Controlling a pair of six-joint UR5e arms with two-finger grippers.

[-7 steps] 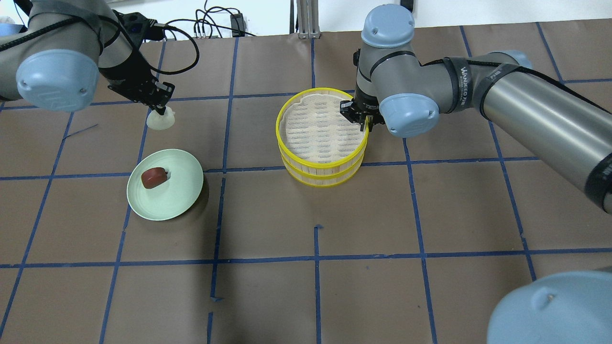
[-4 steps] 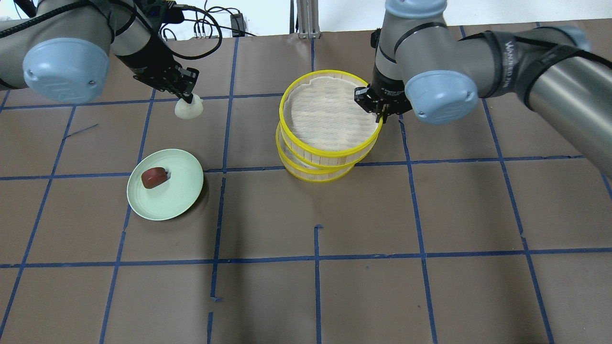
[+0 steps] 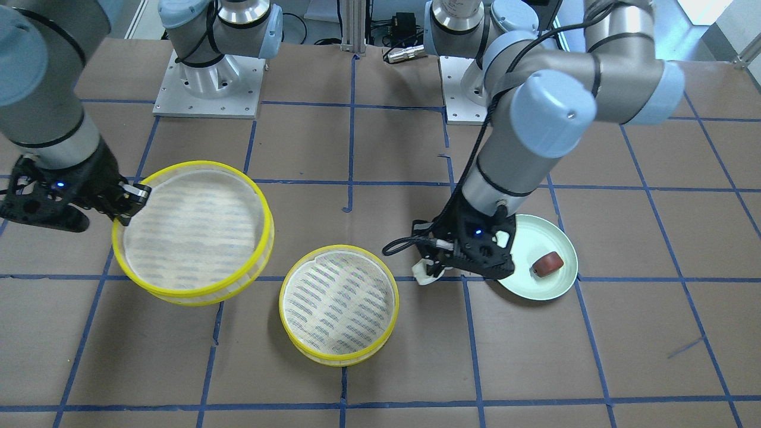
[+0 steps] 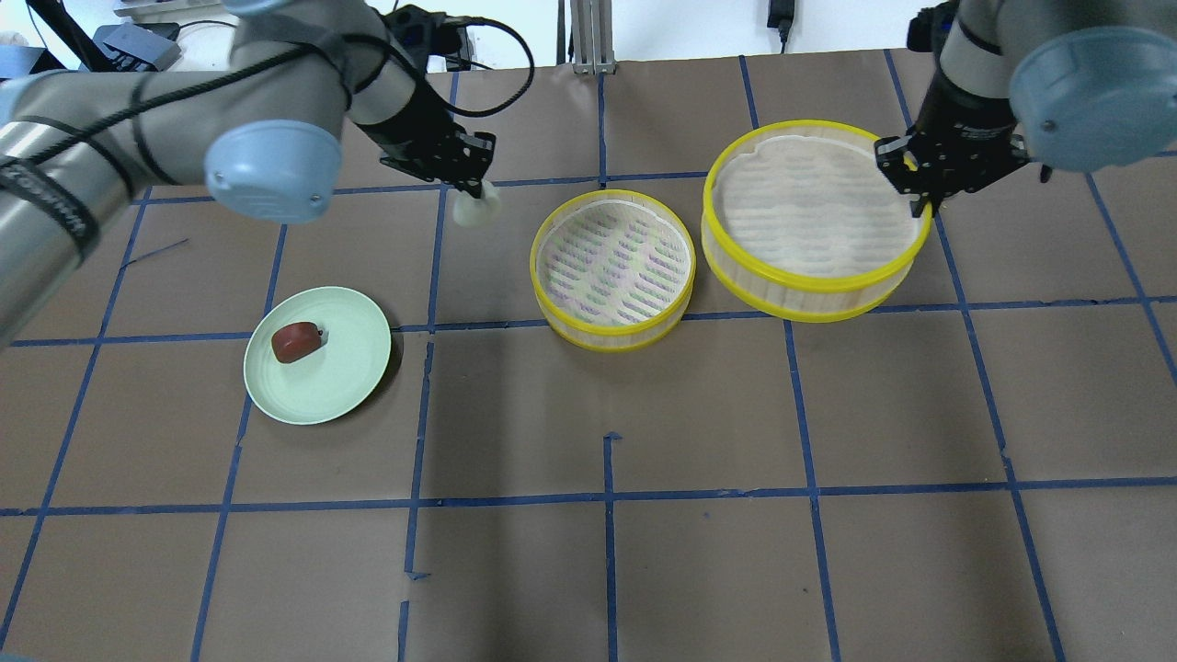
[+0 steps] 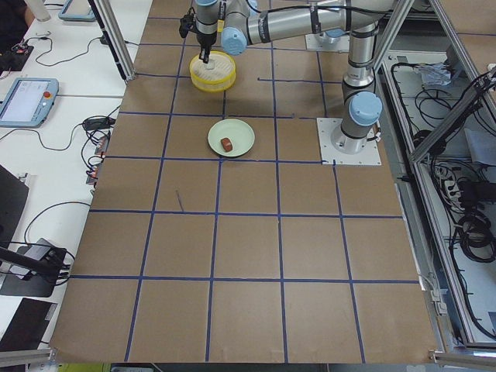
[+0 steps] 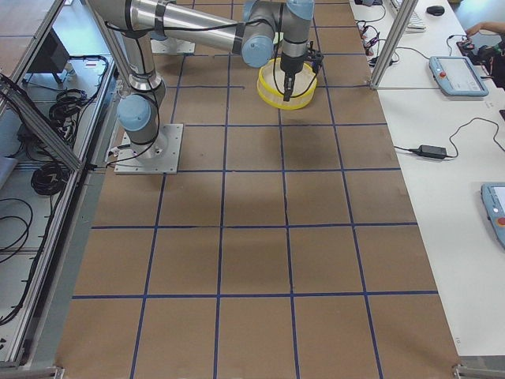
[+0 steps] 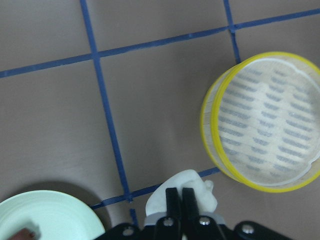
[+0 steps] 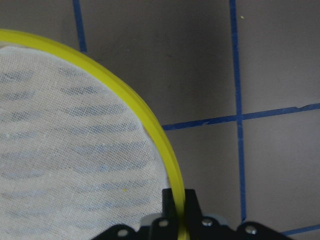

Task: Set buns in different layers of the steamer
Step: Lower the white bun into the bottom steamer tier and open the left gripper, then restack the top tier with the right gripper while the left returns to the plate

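The white bun hangs next to the empty lower steamer layer (image 3: 339, 303), so I should keep the upper layer (image 3: 194, 229) clear with my right gripper until the bun rests inside.
My left gripper (image 4: 469, 190) is shut on the white bun (image 4: 476, 209) and holds it in the air just left of the lower steamer layer (image 4: 613, 268), which stands on the table. In the left wrist view the bun (image 7: 182, 192) hangs from the shut fingers with that layer (image 7: 264, 120) to its right. My right gripper (image 4: 919, 204) is shut on the rim of the upper steamer layer (image 4: 814, 221) and holds it raised, to the right of the lower one. The reddish-brown bun (image 4: 295, 341) lies on the pale green plate (image 4: 340, 386).
The brown table has a grid of blue tape lines. The green plate (image 3: 556, 285) lies at the left in the overhead view. Cables and arm bases are at the table's far edge.
My right gripper has lifted the upper layer off the lower one and carried it right. My left gripper has carried the white bun right, toward the lower layer.
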